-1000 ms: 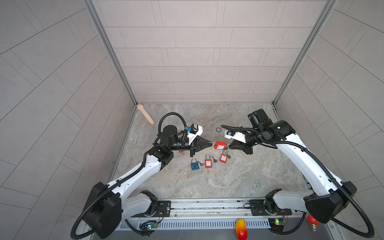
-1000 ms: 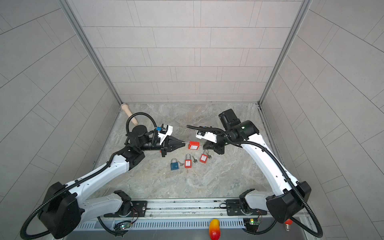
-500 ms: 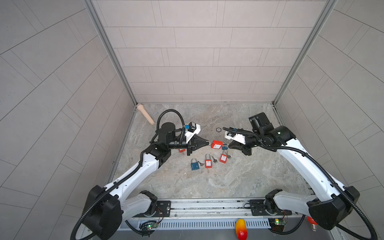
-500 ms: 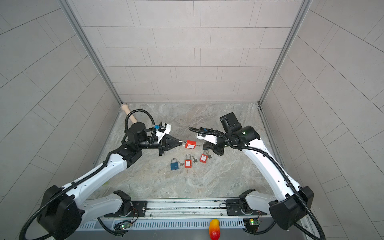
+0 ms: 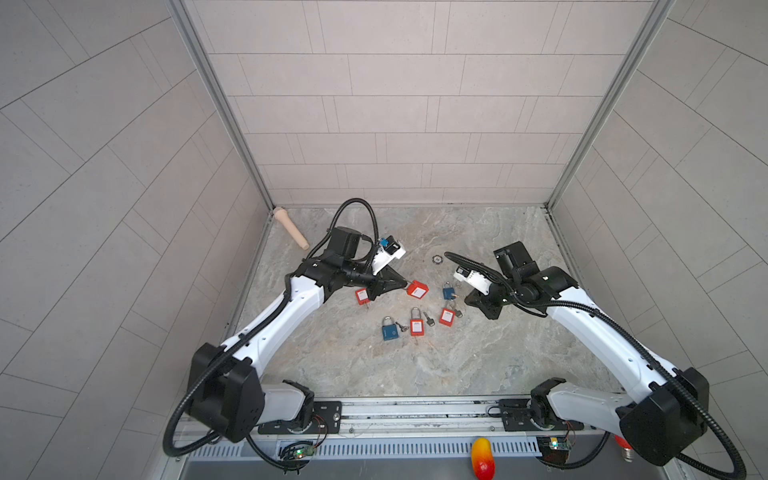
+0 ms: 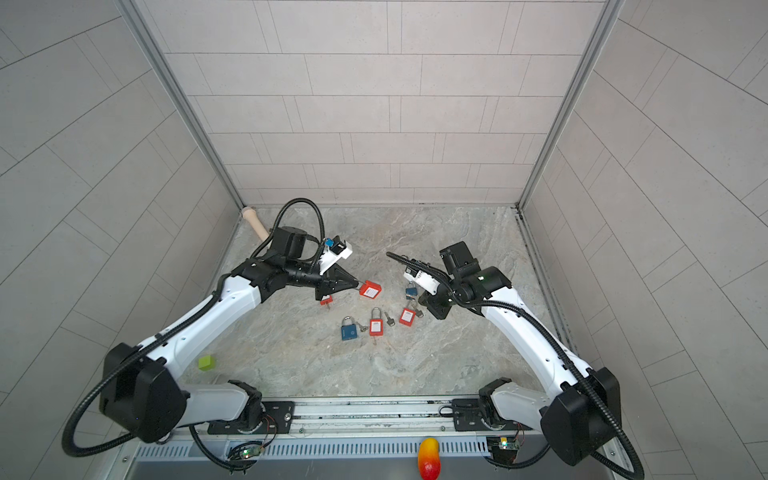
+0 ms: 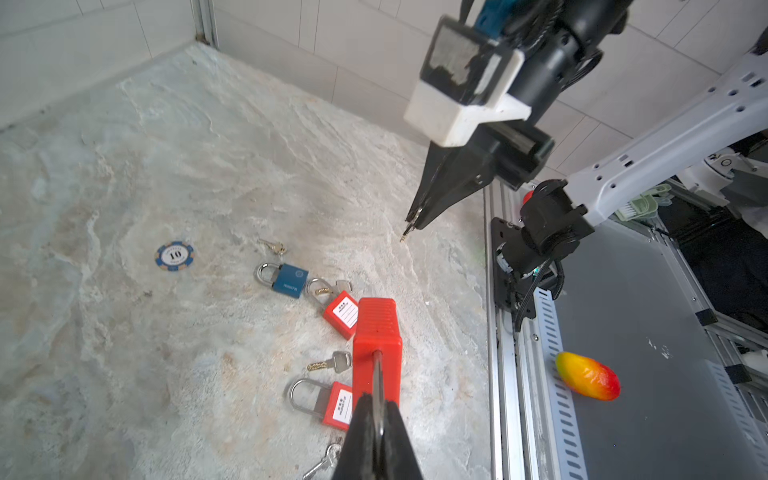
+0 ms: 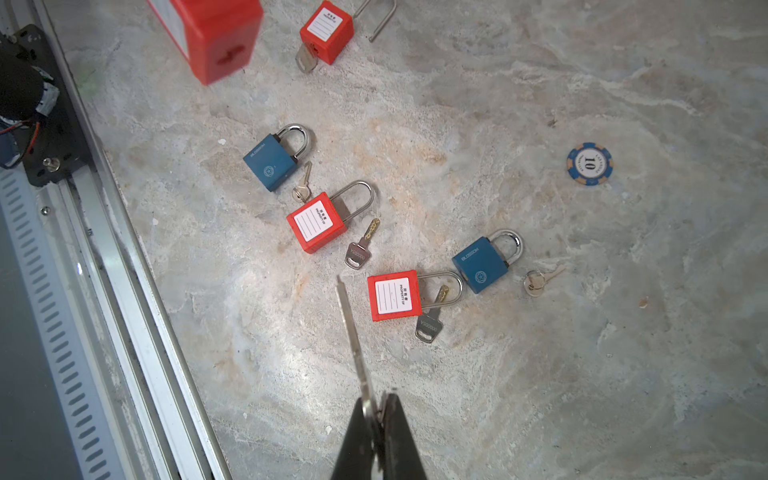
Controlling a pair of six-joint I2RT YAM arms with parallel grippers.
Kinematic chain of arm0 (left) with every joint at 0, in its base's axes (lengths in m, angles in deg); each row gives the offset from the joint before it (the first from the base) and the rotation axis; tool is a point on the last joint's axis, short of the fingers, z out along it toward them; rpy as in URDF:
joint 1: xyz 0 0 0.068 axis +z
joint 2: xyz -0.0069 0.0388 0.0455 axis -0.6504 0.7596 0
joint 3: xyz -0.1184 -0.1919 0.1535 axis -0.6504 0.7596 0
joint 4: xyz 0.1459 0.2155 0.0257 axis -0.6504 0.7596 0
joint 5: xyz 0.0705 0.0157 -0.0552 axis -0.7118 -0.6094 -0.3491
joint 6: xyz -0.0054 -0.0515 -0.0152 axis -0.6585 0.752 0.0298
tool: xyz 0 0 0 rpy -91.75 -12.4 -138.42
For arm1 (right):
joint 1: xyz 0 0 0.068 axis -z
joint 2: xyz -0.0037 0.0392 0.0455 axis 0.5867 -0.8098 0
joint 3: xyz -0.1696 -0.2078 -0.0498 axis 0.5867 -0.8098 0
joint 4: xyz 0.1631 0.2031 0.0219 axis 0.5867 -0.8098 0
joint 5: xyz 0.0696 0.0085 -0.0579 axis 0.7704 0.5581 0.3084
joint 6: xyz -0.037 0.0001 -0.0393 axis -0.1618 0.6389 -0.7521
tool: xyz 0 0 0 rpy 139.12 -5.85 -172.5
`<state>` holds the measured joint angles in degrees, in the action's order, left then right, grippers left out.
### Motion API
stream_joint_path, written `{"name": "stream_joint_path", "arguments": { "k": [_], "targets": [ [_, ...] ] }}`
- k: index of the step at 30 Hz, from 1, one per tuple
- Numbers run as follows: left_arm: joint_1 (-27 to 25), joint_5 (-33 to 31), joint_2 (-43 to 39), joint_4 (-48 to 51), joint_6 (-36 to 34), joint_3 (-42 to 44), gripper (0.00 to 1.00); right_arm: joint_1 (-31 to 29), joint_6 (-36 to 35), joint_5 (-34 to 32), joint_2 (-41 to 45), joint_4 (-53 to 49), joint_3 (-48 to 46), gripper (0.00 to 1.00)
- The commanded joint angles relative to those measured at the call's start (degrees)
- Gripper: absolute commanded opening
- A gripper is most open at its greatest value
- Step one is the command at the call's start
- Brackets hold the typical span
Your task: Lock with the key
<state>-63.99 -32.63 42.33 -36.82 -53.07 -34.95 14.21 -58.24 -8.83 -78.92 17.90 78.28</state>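
Note:
My left gripper should keep lowering the held red padlock (image 5: pixel 417 289), which faces label up above a clear patch of stone floor (image 5: pixel 405 304), until it rests there, then let go.
My left gripper (image 7: pixel 377 409) is shut on the steel shackle of a red padlock (image 7: pixel 377 332), holding it above the stone floor with its body pointing toward the right arm. In both top views this lock (image 5: pixel 417 289) (image 6: pixel 370 289) hangs at the left gripper's tip (image 5: pixel 402 285). My right gripper (image 8: pixel 376 405) is shut on a silver key (image 8: pixel 352 328) whose blade sticks out ahead. In a top view the right gripper (image 5: pixel 467 297) sits apart from the held lock, to its right. The lock's keyhole end (image 8: pixel 226 62) shows in the right wrist view.
On the floor between the arms lie several padlocks: a blue one (image 5: pixel 389 330), red ones (image 5: pixel 416 325) (image 5: pixel 447 316), another blue one (image 5: pixel 448 291), with loose keys (image 8: pixel 358 253) beside them. A poker chip (image 5: pixel 437 259), a wooden peg (image 5: pixel 291 228) and a green cube (image 6: pixel 206 363) lie around.
The two grippers have drawn apart. The left one carried the red padlock back to the left, and the right one with the key pulled back to the right.

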Motion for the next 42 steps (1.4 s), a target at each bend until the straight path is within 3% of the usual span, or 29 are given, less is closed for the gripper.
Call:
{"name": "stream_joint_path", "arguments": {
  "k": [1,5,11,16,23,32,42],
  "targets": [
    [-0.1,-1.1,5.5,11.2,-7.5,-6.2,0.0,-3.0,9.7,-4.3,-2.2,7.0,-0.6,0.0],
    [-0.1,-2.0,14.6,21.1,-14.1,-13.6,0.0,-7.6,16.5,-11.7,-6.5,10.2,-0.5,0.0],
    [-0.4,-5.3,30.9,41.3,-25.3,-29.2,0.0,-17.0,20.6,-27.4,-11.7,13.7,0.0,0.0],
    [-0.4,-6.8,37.9,45.1,-27.2,-34.7,0.0,-18.3,28.9,-33.9,-15.5,15.7,1.0,0.0],
    [-0.8,-8.8,46.2,47.4,-26.0,-40.7,0.0,-19.6,34.1,-34.6,-21.3,16.3,3.1,0.0],
    [-1.9,-9.3,53.4,49.3,-25.7,-48.3,0.1,-21.1,36.3,-35.5,-27.3,15.6,6.7,0.0],
    [-2.1,-9.4,56.5,47.6,-24.3,-54.0,0.31,-22.2,38.1,-38.2,-33.0,11.2,11.4,0.0]
  ]
}}
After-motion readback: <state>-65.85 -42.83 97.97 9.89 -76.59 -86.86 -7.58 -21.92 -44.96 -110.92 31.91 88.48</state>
